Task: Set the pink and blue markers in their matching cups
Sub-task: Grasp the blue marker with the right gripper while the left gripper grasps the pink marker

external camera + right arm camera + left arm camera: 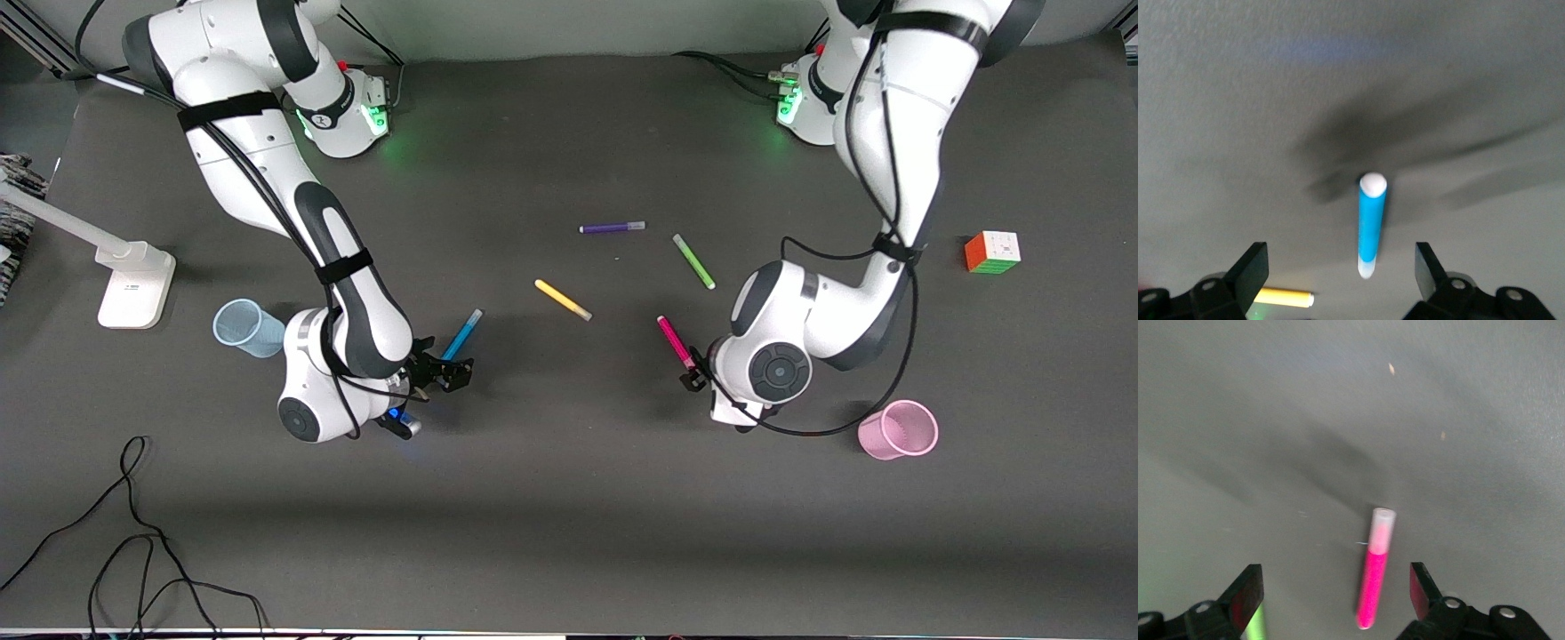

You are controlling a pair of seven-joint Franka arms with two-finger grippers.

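My gripper will lower the pink marker [675, 342] into the pink cup, and the marker will lean against the pink cup's rim, because the pink cup's wide opening [910, 427] is much bigger than the marker.
The blue marker [462, 334] lies on the dark table, and my right gripper [447, 372] is open over its end nearer the camera. In the right wrist view the blue marker [1371, 225] points in between the open fingers [1253, 268] of my right gripper [1339, 270]. The pink marker [676, 342] lies toward the left arm's end, with my left gripper [693, 378] open over its nearer end. In the left wrist view the pink marker [1375, 579] sits between the spread fingers of my left gripper [1335, 593]. The pale blue cup [247, 327] stands upright beside the right arm. The pink cup [898, 429] stands beside the left arm.
A yellow marker [563, 300], a green marker [693, 260] and a purple marker [612, 228] lie mid-table, farther from the camera. A colour cube [992, 252] sits at the left arm's end. A white stand base [133, 284] and loose cables [133, 533] are at the right arm's end.
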